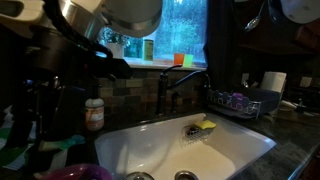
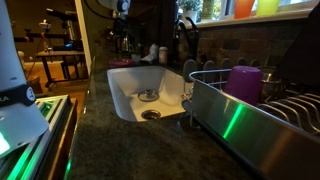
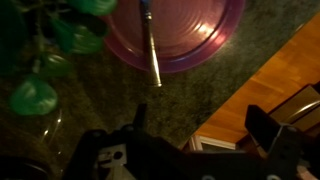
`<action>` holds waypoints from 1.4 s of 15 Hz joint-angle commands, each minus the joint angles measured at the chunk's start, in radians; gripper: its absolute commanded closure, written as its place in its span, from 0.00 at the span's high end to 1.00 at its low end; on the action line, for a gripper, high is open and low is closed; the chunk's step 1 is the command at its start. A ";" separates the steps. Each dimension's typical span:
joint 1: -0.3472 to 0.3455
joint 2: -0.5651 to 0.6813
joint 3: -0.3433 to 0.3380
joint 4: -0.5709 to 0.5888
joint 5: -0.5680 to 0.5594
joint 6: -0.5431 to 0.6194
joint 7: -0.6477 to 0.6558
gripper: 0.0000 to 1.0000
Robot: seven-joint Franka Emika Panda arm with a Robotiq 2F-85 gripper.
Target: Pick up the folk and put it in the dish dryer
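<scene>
My open gripper is over the counter's edge [image 3: 212, 112] and is out past the purple plate. Next, I move back toward the plate and put my fingers on both sides of the fork's handle [image 3: 152, 55] before I close them.
In the wrist view a metal fork [image 3: 152, 48] lies across the near rim of a purple plate [image 3: 195, 30], its handle end reaching onto the dark speckled counter [image 3: 110, 95]. My gripper [image 3: 200, 125] is open and empty, hanging above the counter near its edge, apart from the fork. The dish dryer, a shiny metal rack, stands beside the sink in both exterior views [image 1: 240, 102] [image 2: 290, 108], with a purple cup [image 2: 243, 82] in it. The plate's edge shows at the bottom of an exterior view [image 1: 75, 173]. The arm [image 1: 115, 15] looms at the upper left there.
The white sink basin [image 1: 180, 150] [image 2: 125, 95] lies between the plate and the rack, with a dark faucet [image 1: 165, 90] behind it. Green rounded objects [image 3: 35, 95] sit left of the plate. The counter edge drops to a wooden floor [image 3: 255, 70]. A jar [image 1: 94, 114] stands by the backsplash.
</scene>
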 commanded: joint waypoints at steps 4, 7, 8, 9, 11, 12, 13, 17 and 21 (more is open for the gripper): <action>0.157 -0.097 -0.099 -0.004 -0.150 -0.294 0.173 1.00; 0.152 -0.098 -0.135 -0.031 -0.178 -0.298 0.152 1.00; 0.146 -0.087 -0.139 -0.037 -0.176 -0.275 0.140 1.00; 0.144 -0.079 -0.146 -0.044 -0.180 -0.262 0.127 1.00; 0.148 -0.049 -0.159 -0.056 -0.193 -0.193 0.128 1.00; 0.152 -0.039 -0.162 -0.061 -0.198 -0.160 0.132 1.00; 0.162 -0.022 -0.166 -0.063 -0.208 -0.118 0.144 1.00; 0.201 0.012 -0.191 -0.070 -0.280 -0.022 0.164 1.00; 0.229 0.036 -0.212 -0.072 -0.322 0.023 0.183 0.98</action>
